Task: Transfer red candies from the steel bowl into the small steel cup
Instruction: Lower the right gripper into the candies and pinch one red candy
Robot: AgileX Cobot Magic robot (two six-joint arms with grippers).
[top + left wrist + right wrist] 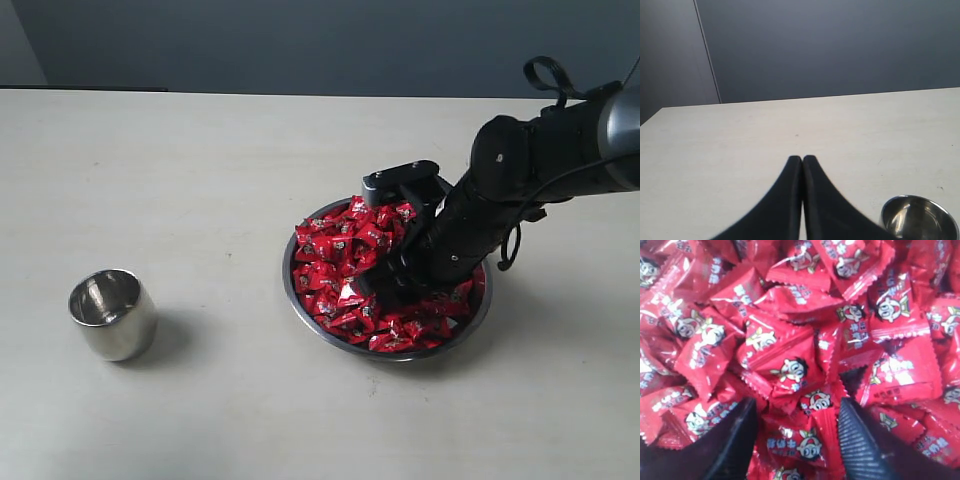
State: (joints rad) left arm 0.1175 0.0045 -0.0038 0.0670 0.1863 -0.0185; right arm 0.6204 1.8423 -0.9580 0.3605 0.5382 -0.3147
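Observation:
The candy (pixel 801 442) between my fingers will come free of the pile when I lift, because the wrappers (pixel 790 371) around it lie loose and separate.
The steel bowl (pixel 305 310) sits right of the table's middle, heaped with red candies (pixel 335 250). My right gripper (pixel 385 290) reaches down into the pile. In the right wrist view its two black fingers (pixel 860 440) stand open, pushed into the red candies (pixel 785 365), with a candy (pixel 805 442) lying between them. The small steel cup (pixel 112 313) stands upright and empty at the left. My left gripper (pixel 802 161) is shut, fingertips touching, over bare table, with the small steel cup (pixel 920 219) beside it.
The pale table (pixel 200 160) stretches around the bowl and cup. A grey wall (pixel 300 40) runs behind its far edge. The right arm's black body (pixel 520 190) leans in from the right over the bowl.

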